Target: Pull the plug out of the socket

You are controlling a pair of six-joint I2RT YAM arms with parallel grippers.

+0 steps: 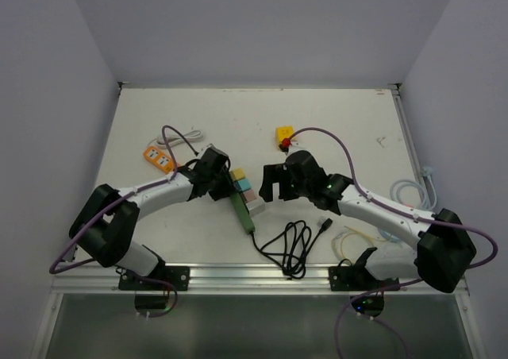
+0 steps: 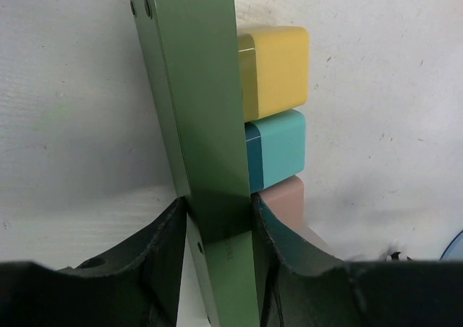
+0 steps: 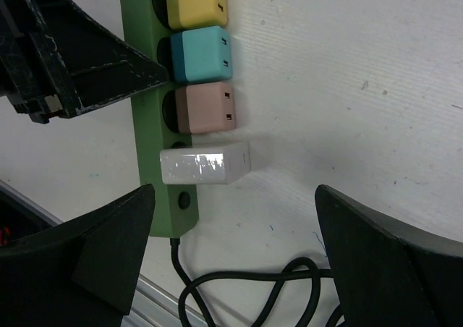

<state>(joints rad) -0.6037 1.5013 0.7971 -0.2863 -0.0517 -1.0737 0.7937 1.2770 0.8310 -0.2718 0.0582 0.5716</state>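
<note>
My right gripper should take the yellow plug while my left gripper regrips beside it, since my left gripper holds the socket strip's middle, away from that plug.
A green power strip lies on the white table with several cube plugs in its right side: yellow, teal, pink and white. My left gripper is shut on the strip across its width, next to the pink plug. My right gripper is open wide and empty. It hovers above the strip's cable end, with the white plug just ahead between its fingers and not touched. In the top view it sits right of the plugs.
The strip's black cable coils toward the near edge rail. An orange block with a white cable lies at the left. A yellow block lies behind the right arm. Pale cables lie at the right.
</note>
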